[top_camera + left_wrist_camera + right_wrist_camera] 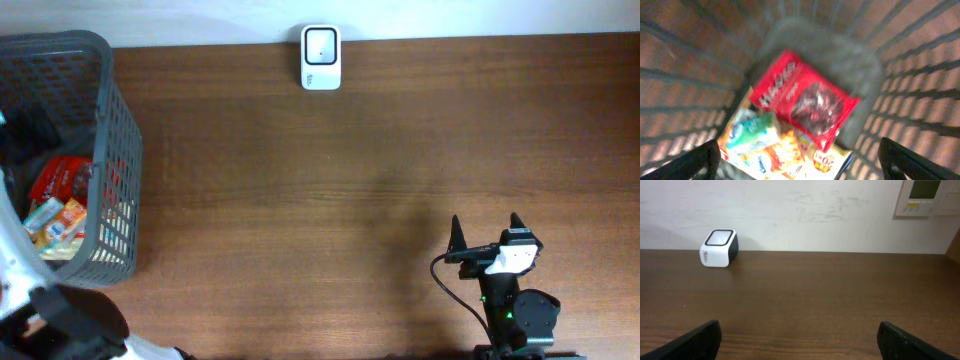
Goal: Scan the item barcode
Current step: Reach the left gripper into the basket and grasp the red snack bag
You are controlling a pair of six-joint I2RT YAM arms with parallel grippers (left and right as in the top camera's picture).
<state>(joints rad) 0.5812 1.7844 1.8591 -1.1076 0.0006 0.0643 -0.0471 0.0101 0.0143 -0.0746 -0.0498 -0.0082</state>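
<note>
The red snack packet (63,179) is uncovered on top, below my open left gripper. I should carry on going down until the fingers are on both sides of its dark end (821,107), then close them.
A red snack packet (800,95) lies on top of the items in the grey mesh basket (118,190) at the table's left end. A teal-and-white packet (752,132) and an orange packet (785,156) lie beside it. My left gripper (799,147) hangs open above these items and holds nothing. The picture is blurred. The white barcode scanner (321,57) stands at the far edge of the table; it also shows in the right wrist view, scanner (719,248). My right gripper (486,222) rests open near the front right, gripper (800,327) facing the scanner from far away.
The basket's slatted walls (920,75) surround the left gripper on all sides. The left arm (20,265) reaches over the basket's near corner. A wall with a control panel (927,197) rises behind the table's far edge.
</note>
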